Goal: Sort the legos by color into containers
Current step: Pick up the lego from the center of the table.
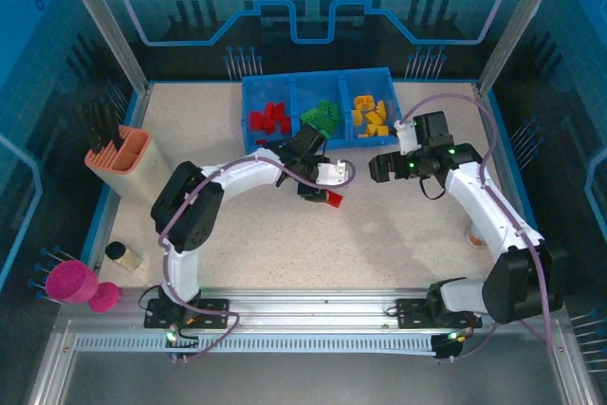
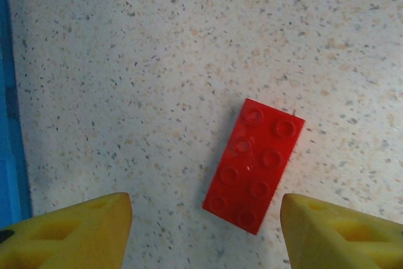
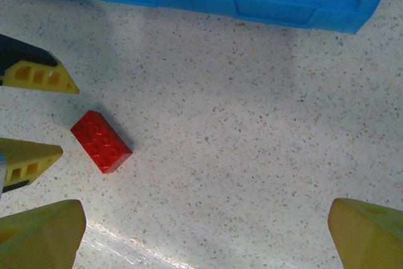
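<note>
My left gripper should keep going down to the red lego, which lies clear of the blue tray with its long sides (image 2: 227,154) facing my open fingers, until they are on both sides of its studs (image 2: 250,171), and then close.
One red lego (image 2: 261,167) lies flat on the speckled table, studs up. My left gripper (image 2: 204,231) is open above it, with a yellow finger (image 2: 75,231) on each side and not touching it. From above, this lego (image 1: 333,199) sits at the left gripper (image 1: 322,194), just in front of the blue tray (image 1: 313,144). The tray's containers hold red legos (image 1: 270,119), green legos (image 1: 322,119) and yellow legos (image 1: 370,116). My right gripper (image 1: 363,170) hangs open and empty to the right of the lego (image 3: 101,141); its fingers (image 3: 368,234) stand wide apart.
A peach tool holder (image 1: 121,163) stands at the left edge. A small white can (image 1: 123,255) and pink objects (image 1: 76,284) lie at the near left. The tray's front wall (image 3: 277,4) is just beyond the right gripper. A small orange item (image 1: 474,234) sits beside the right arm.
</note>
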`<state>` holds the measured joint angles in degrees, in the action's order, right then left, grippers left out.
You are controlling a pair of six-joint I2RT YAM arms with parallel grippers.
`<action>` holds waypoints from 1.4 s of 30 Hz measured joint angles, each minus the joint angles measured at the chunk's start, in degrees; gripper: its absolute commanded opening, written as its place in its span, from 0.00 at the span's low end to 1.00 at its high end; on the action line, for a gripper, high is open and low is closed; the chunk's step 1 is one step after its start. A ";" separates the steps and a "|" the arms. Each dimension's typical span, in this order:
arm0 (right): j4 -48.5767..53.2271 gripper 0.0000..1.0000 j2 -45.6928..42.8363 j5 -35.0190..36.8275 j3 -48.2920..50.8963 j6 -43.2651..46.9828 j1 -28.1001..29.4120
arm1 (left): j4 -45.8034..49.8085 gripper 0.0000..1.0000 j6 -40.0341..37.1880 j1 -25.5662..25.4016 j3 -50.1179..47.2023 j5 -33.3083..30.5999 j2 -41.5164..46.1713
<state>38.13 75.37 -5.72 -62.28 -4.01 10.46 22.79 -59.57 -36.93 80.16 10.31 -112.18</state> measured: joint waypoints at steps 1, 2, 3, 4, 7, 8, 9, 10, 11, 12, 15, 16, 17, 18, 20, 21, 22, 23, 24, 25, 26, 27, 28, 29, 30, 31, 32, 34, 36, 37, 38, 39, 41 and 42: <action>-0.26 1.00 0.04 -0.59 0.28 -0.02 -0.50 | 0.20 0.65 -0.44 -0.11 0.68 -0.07 -0.72; -0.50 1.00 0.15 -0.96 0.52 -0.02 -0.96 | 0.46 0.65 -0.66 -0.26 1.14 -0.17 -1.38; -0.57 1.00 0.42 -1.22 0.59 -0.04 -1.44 | 0.59 0.65 -0.83 -0.37 1.36 -0.24 -1.86; -0.74 1.00 0.85 -1.55 0.59 -0.04 -1.99 | 1.03 0.65 -1.03 -0.57 1.70 -0.39 -2.40; -1.38 1.00 2.73 -2.71 0.59 -0.24 -3.54 | 1.40 0.65 -1.90 -1.14 2.56 -0.63 -4.22; -1.57 1.00 3.39 -3.06 0.61 -0.28 -3.96 | 1.42 0.65 -2.01 -1.33 2.80 -0.66 -4.90; -1.75 1.00 3.85 -3.43 0.61 -0.37 -4.20 | 1.49 0.65 -2.05 -1.49 2.95 -0.74 -5.38; -1.95 1.00 4.15 -3.74 0.68 -0.46 -4.37 | 1.53 0.65 -2.08 -1.60 2.99 -0.74 -5.77; -2.16 1.00 4.24 -4.00 0.81 -0.48 -4.42 | 1.53 0.65 -2.08 -1.70 2.99 -0.92 -6.03; -2.16 1.00 4.26 -4.13 0.83 -0.48 -4.44 | 1.55 0.65 -2.08 -1.73 2.99 -1.01 -6.25; -2.29 1.00 4.28 -4.52 0.83 -0.48 -4.48 | 1.70 0.65 -2.10 -1.73 2.99 -1.05 -6.93; -2.40 1.00 4.39 -4.74 0.83 -0.48 -4.55 | 1.86 0.66 -2.10 -1.70 2.99 -1.05 -7.08; -2.58 1.00 4.52 -4.92 0.83 -0.48 -4.59 | 2.01 0.66 -2.10 -1.70 2.99 -1.05 -7.26; -2.69 1.00 4.70 -5.05 0.83 -0.48 -4.59 | 2.10 0.66 -2.10 -1.70 2.99 -1.05 -7.39; -2.80 1.00 5.18 -5.25 0.83 -0.48 -4.59 | 2.29 0.66 -2.10 -1.73 2.99 -1.07 -7.69; -2.82 1.00 5.40 -5.29 0.83 -0.48 -4.59 | 2.32 0.65 -2.08 -1.73 2.99 -1.05 -7.78; -2.82 1.00 5.66 -5.31 0.83 -0.48 -4.59 | 2.34 0.65 -2.08 -1.70 2.99 -1.05 -7.78; -2.82 1.00 5.88 -5.29 0.83 -0.48 -4.59 | 2.38 0.64 -2.08 -1.73 2.99 -1.05 -7.78; -2.82 1.00 6.03 -5.31 0.83 -0.48 -4.61 | 2.45 0.63 -2.08 -1.73 2.99 -1.05 -7.78; -2.84 1.00 6.14 -5.31 0.83 -0.48 -4.63 | 2.51 0.63 -2.08 -1.73 2.99 -1.07 -7.78; -2.84 1.00 6.25 -5.31 0.83 -0.48 -4.63 | 2.62 0.62 -2.08 -1.75 2.99 -1.07 -7.78; -2.84 1.00 6.29 -5.31 0.83 -0.48 -4.66 | 2.64 0.61 -2.05 -1.81 2.93 -1.07 -7.78; -2.84 1.00 6.38 -5.31 0.83 -0.48 -4.66 | 2.75 0.60 -2.05 -1.84 2.93 -1.14 -7.78; -2.84 1.00 6.40 -5.31 0.83 -0.48 -4.66 | 2.84 0.59 -2.08 -1.88 2.89 -1.27 -7.76; -2.84 1.00 6.43 -5.31 0.83 -0.48 -4.66 | 2.86 0.59 -2.05 -1.88 2.82 -1.29 -7.76; -2.86 1.00 6.43 -5.31 0.83 -0.48 -4.66 | 2.84 0.57 -2.05 -1.90 2.64 -1.29 -7.76; -2.89 1.00 6.45 -5.33 0.83 -0.48 -4.66 | 2.84 0.56 -2.05 -1.97 2.49 -1.29 -7.67; -2.86 1.00 6.60 -5.33 0.83 -0.48 -4.66 | 2.60 0.52 -2.01 -2.10 1.97 -1.33 -7.41; -2.84 1.00 6.62 -5.33 0.83 -0.48 -4.66 | 2.25 0.49 -1.84 -2.25 1.16 -1.38 -6.99; -2.84 1.00 6.62 -5.33 0.83 -0.48 -4.66 | 1.90 0.46 -1.81 -2.38 0.61 -1.44 -6.69; -2.86 1.00 6.62 -5.33 0.83 -0.48 -4.66 | 1.68 0.42 -1.75 -2.49 0.13 -1.49 -6.40; -2.84 1.00 6.62 -5.31 0.83 -0.48 -4.66 | 1.38 0.37 -1.60 -2.62 -0.48 -1.51 -6.10; -2.84 1.00 6.62 -5.31 0.83 -0.48 -4.66 | 0.70 0.29 -1.16 -2.89 -1.49 -2.08 -5.09; -2.84 1.00 6.62 -5.31 0.83 -0.48 -4.66 | 0.83 0.28 -0.68 -3.02 -2.36 -2.10 -4.46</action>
<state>35.29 82.00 -11.03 -61.45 -4.49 5.80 23.62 -60.25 -39.94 77.80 8.21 -116.64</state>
